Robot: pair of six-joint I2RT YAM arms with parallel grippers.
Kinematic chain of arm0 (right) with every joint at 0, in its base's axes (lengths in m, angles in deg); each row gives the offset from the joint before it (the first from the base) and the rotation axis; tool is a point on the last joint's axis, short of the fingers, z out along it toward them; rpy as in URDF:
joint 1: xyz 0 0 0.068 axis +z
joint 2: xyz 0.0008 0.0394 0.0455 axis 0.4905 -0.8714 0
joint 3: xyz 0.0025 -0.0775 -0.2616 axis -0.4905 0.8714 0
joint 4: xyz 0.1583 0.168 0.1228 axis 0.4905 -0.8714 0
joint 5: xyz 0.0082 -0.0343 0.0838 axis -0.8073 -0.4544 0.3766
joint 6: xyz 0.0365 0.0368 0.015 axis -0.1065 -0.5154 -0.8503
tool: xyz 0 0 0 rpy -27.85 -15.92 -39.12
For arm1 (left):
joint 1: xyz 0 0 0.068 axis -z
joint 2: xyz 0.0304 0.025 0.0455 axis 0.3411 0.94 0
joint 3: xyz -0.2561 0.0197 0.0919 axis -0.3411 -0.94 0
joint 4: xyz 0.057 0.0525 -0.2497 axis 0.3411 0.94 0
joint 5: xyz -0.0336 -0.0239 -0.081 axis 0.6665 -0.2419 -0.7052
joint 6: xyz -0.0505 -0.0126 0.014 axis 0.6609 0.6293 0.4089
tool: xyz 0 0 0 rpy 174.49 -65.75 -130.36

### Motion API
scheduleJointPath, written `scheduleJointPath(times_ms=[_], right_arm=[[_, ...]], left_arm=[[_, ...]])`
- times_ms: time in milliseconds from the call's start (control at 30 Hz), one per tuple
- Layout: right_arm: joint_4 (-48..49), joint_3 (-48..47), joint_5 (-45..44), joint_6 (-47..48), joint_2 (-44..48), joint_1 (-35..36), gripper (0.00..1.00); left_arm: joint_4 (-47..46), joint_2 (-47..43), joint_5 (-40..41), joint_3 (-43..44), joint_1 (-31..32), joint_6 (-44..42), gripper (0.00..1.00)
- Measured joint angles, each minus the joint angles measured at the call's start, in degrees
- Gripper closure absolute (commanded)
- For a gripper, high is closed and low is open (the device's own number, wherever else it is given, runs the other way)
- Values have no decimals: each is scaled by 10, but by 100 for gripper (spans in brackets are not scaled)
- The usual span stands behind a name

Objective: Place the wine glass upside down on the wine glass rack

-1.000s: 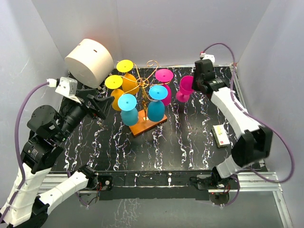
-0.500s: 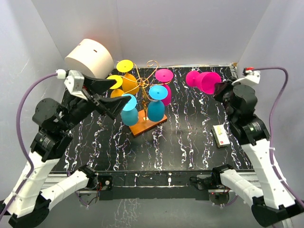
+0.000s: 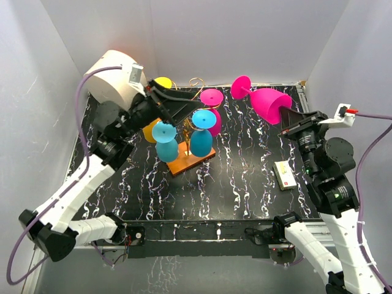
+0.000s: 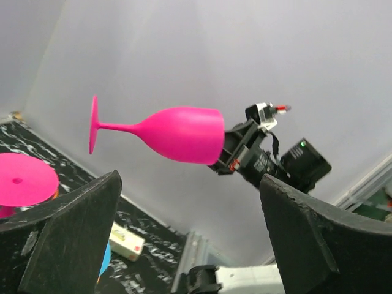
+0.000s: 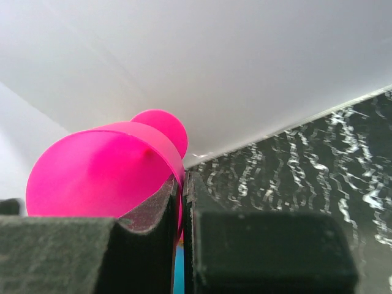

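Observation:
The robot's right gripper is holding the wine glass by its rim [image 3: 283, 110], so next the left gripper grasps the stem [image 3: 247, 91] before the right gripper takes the wine glass's foot.
My right gripper [image 3: 290, 114] is shut on the rim of a magenta wine glass [image 3: 264, 101] and holds it on its side high above the table, foot pointing left. The same glass shows in the left wrist view [image 4: 177, 133] and fills the left of the right wrist view [image 5: 101, 171]. The wine glass rack [image 3: 187, 119], gold wire on an orange-brown wooden base [image 3: 187, 163], stands mid-table with several upside-down glasses hanging on it: yellow, orange, blue and magenta. My left gripper [image 3: 184, 110] is open and empty, raised over the rack's left side, fingers [image 4: 67, 239] wide apart.
A white cylinder [image 3: 116, 79] sits at the back left behind the left arm. A small white box [image 3: 284, 174] lies on the black marbled table [image 3: 239, 177] near the right edge. Grey walls enclose the back and sides.
My right gripper has lifted the magenta glass off the table and tipped it on its side, drawing it back to the right. My left arm has swung up and over towards the rack.

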Motion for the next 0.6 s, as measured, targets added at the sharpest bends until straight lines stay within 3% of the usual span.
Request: scheduleJointPath(times_ms=[300, 600], right_arm=[[45, 1, 41, -45, 24, 0, 100], [74, 1, 81, -68, 26, 0, 100]], left_arm=[[-3, 117, 107, 43, 124, 59, 2], [-37, 152, 177, 45, 129, 138, 16]])
